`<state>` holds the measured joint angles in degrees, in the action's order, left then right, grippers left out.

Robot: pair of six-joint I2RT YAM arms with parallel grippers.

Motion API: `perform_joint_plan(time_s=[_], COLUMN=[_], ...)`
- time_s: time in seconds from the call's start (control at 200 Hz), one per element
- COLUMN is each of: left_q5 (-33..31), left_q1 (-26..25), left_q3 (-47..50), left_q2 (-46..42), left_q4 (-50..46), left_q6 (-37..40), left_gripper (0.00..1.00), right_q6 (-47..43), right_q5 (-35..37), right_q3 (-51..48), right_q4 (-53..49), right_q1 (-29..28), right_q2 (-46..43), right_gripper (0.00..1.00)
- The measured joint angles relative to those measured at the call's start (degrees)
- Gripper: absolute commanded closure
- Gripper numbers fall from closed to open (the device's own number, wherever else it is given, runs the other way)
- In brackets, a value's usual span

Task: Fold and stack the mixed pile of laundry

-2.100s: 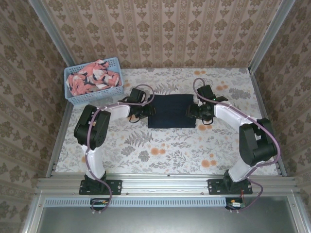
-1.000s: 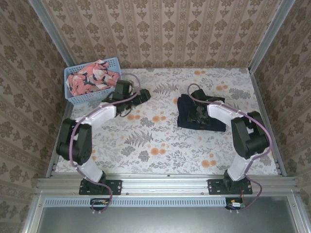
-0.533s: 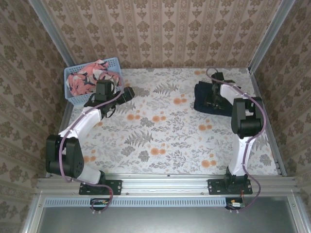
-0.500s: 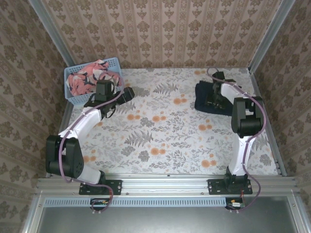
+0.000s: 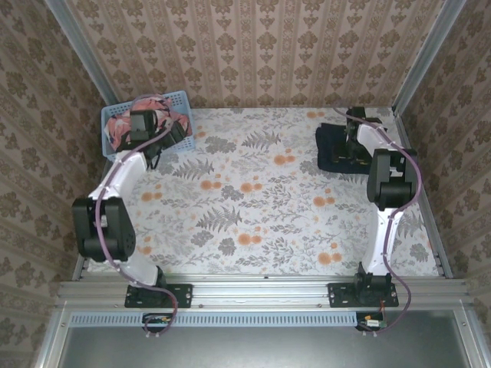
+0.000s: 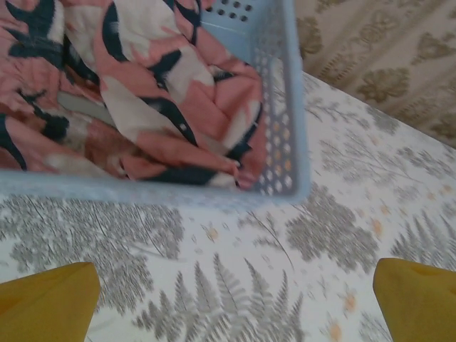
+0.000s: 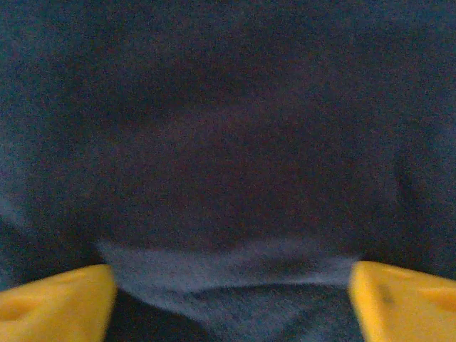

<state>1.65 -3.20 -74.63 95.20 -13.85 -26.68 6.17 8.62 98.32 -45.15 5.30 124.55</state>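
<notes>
The fingers of my left gripper are wide open and the bunched cloth [image 6: 160,92] lies uncovered. I should keep reaching over the basket's rim with my left gripper until it closes on the coral-pink garment [image 5: 120,128].
The coral-pink garment [image 5: 121,130] with navy and white print lies bunched in the light blue basket [image 5: 182,101]. In the left wrist view the printed garment [image 6: 142,92] sits behind the basket's perforated wall [image 6: 285,142]. My left gripper [image 5: 175,136] hovers open over the tablecloth just in front of that wall; its fingers [image 6: 50,299] hold nothing. The folded dark navy garment [image 5: 334,149] lies at the far right of the table. My right gripper [image 5: 351,152] is low over it and open, with a raised fold of navy cloth [image 7: 228,263] between its fingertips [image 7: 53,303].
A floral tablecloth [image 5: 245,199] covers the table. Patterned walls with metal frame posts close in the back and both sides. The basket stands in the far left corner. The right arm's elbow [image 5: 391,180] rises near the right edge.
The right gripper carried the navy garment from mid-table to the far right and opened its jaws. The left arm swung left and back, up to the basket.
</notes>
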Motion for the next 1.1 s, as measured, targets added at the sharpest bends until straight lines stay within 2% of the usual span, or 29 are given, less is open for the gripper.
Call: perform_joint_plan(time_s=[0.285, 0.405, 0.55, 0.72, 0.87, 0.93, 0.99, 1.015, 1.05, 1.085, 1.1], left_q5=[-3.72, -6.21, -9.05, -10.03, -9.16, -8.72, -8.39, -8.24, -7.67, -6.71, -6.16], left_q1=[4.17, 6.58, 9.40, 11.50, 11.76, 11.65, 11.58, 11.56, 11.61, 11.80, 11.85], left_q3=[-21.81, -33.46, -47.10, -58.36, -63.08, -63.45, -63.54, -63.60, -63.80, -63.98, -64.04], left_q2=[21.31, 30.23, 39.58, 48.54, 54.38, 55.69, 56.22, 56.26, 56.26, 56.26, 56.26], left_q4=[-6.25, -11.34, -17.79, -22.77, -25.00, -25.35, -25.53, -25.49, -25.49, -25.35, -25.27], left_q6=[2.34, 3.19, 4.09, 4.57, 3.98, 3.82, 3.96, 3.48, 3.41, 3.19, 3.02], left_gripper=[0.00, 0.00, 0.00, 0.12, 0.22, 0.30, 0.46, 0.55, 0.73, 1.00, 1.00], right_q6=[4.13, 5.40, 7.72, 10.21, 11.74, 12.13, 12.39, 12.52, 12.74, 13.14, 13.18], right_q5=[-0.22, -3.10, -7.34, -9.05, -9.05, -9.01, -8.98, -8.90, -8.83, -8.81, -8.76], right_q3=[-6.19, -6.71, -12.70, -17.86, -20.00, -20.31, -20.50, -20.52, -20.52, -20.50, -20.52], right_q4=[1.95, 3.65, 6.95, 7.93, 8.87, 9.18, 9.44, 9.51, 9.77, 10.21, 10.32], right_q1=[-0.11, -0.11, -0.42, -2.38, -4.24, -4.74, -4.90, -4.87, -4.87, -4.87, -4.87], right_q2=[-18.60, -24.61, -29.66, -31.21, -33.51, -35.15, -36.87, -37.62, -38.45, -39.15, -39.34], right_gripper=[0.00, 0.00, 0.00, 0.00, 0.00, 0.00, 0.00, 0.00, 0.00, 0.00, 0.00])
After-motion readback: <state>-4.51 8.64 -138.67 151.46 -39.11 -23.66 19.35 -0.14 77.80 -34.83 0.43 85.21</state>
